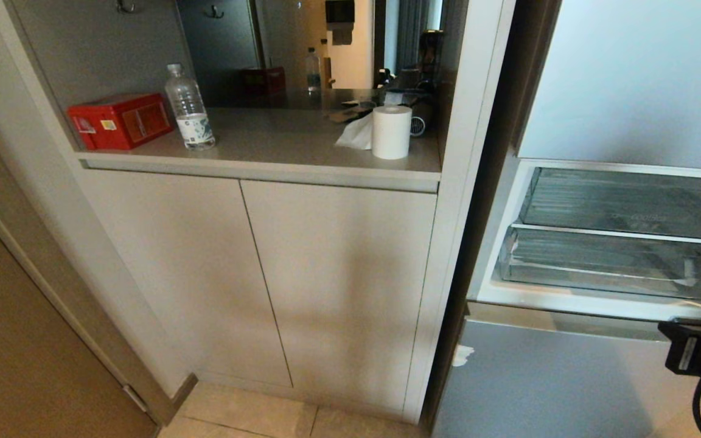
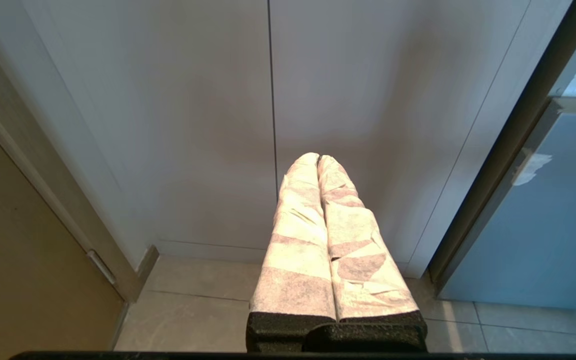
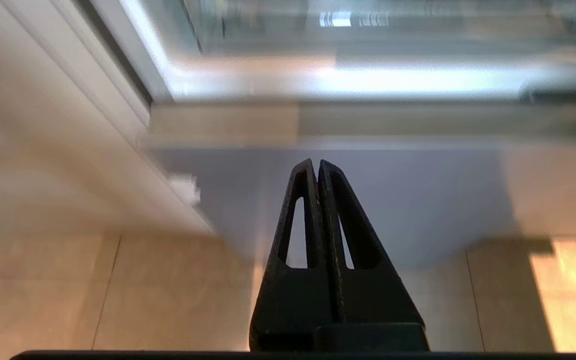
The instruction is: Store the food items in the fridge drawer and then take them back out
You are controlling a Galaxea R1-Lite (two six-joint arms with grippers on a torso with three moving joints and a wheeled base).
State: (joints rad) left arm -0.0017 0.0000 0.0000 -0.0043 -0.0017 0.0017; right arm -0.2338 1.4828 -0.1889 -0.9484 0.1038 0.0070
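Note:
The door panel (image 1: 582,368) below the lower drawer has my closed right gripper pointing at it, so my right gripper should go up, open and grab the drawer's side edge (image 1: 512,244).
No food items show in any view. In the open fridge compartment at the right, two see-through fridge drawers sit one above the other, the upper (image 1: 630,204) and the lower (image 1: 612,264); both look empty. My right arm (image 1: 700,353) enters at the lower right, below the drawers. Its black right gripper (image 3: 317,164) is shut with nothing in it, facing the silver-blue lower door panel (image 3: 393,200). A blurred drawer front (image 3: 368,30) lies beyond the fingertips. The left gripper (image 2: 318,157), fingers wrapped in white tape, is shut and empty, pointing at the cabinet doors (image 2: 193,125).
A counter niche (image 1: 277,149) left of the fridge holds a red box (image 1: 120,120), a water bottle (image 1: 189,109), a paper roll (image 1: 391,131) and a tissue. Below it are two cabinet doors (image 1: 253,274). A wooden door (image 1: 22,340) stands far left. Tiled floor (image 1: 253,417) lies below.

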